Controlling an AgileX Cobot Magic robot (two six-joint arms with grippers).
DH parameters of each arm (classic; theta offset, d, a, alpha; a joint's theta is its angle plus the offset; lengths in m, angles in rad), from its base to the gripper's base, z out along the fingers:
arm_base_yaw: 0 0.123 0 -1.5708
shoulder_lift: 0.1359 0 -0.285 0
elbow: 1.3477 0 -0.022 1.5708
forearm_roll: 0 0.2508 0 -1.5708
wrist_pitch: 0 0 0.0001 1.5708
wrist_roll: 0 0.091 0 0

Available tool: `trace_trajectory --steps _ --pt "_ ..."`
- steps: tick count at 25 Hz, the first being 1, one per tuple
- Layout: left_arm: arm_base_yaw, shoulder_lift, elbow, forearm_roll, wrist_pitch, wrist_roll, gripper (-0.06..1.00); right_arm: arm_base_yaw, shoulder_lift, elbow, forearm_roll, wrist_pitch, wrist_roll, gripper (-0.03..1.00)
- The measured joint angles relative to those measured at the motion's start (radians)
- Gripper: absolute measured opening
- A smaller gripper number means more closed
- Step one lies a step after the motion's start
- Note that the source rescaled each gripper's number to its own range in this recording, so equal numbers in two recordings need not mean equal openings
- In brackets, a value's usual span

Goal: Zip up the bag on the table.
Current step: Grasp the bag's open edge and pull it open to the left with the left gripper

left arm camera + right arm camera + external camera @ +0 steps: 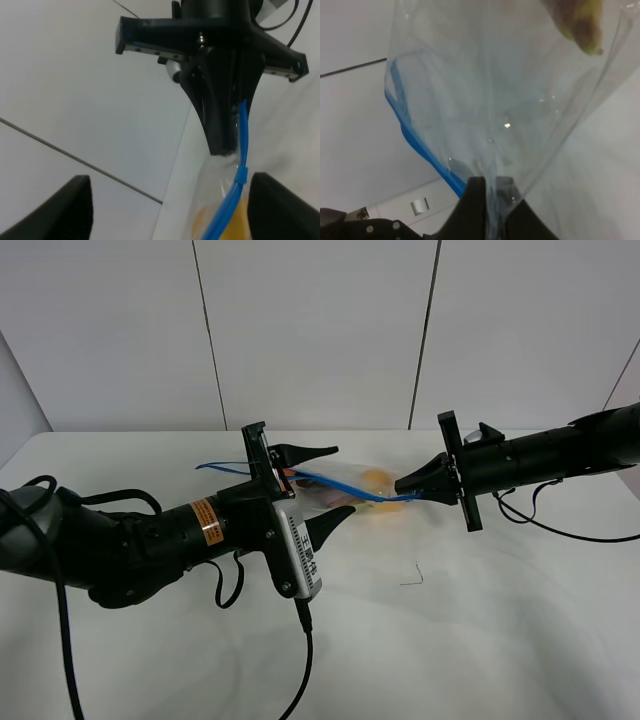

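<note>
Next, I move my left gripper toward my right gripper and centre the slider before closing, because the blue slider (241,175) is off-centre in my left gripper's opening.
The clear bag (340,483) is held above the white table (470,630), its blue seal strip (345,487) running between the two grippers. Orange produce (375,480) shows through it. My right gripper (405,488) is shut on the strip's right end; in the right wrist view its fingers (476,197) pinch the plastic (495,100) beside the blue strip (415,140). My left gripper (322,490) is open wide, one finger on each side of the bag. In the left wrist view the left gripper (170,187) is open, and the strip (239,177) runs to the right gripper (222,145).
A small thin dark mark (412,578) lies on the table in front of the bag. Black cables (305,660) (560,530) trail from the left arm and the right arm. A white panelled wall (320,330) stands behind the table.
</note>
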Motion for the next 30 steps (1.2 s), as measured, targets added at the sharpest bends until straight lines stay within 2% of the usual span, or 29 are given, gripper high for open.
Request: trace_trajectory --steps 4,7,11,16,20,23,27,30 --pt "-0.001 0.000 -0.058 0.001 0.007 -0.056 1.00 0.000 0.000 0.000 0.000 0.000 0.000 0.00" --pt "-0.001 0.011 -0.108 0.002 0.067 -0.074 1.00 0.000 0.000 0.000 0.000 0.000 0.000 0.00" --pt "-0.014 0.055 -0.134 0.011 0.113 -0.065 1.00 0.000 0.000 0.000 0.000 0.000 0.000 0.00" --pt "-0.097 0.144 -0.172 0.010 0.116 0.081 1.00 0.000 0.000 0.000 0.000 0.000 0.000 0.00" --pt "-0.128 0.237 -0.205 -0.076 0.074 0.234 1.00 0.000 0.000 0.000 0.000 0.000 0.000 0.00" --pt "-0.128 0.273 -0.219 -0.134 0.049 0.260 1.00 0.000 0.000 0.000 0.000 0.000 0.000 0.00" --pt "-0.127 0.277 -0.224 -0.153 0.009 0.265 0.99 0.000 0.000 0.000 0.000 0.000 0.000 0.00" --pt "-0.127 0.279 -0.224 -0.170 0.006 0.265 0.85 0.000 0.000 0.000 -0.001 0.000 0.000 0.00"
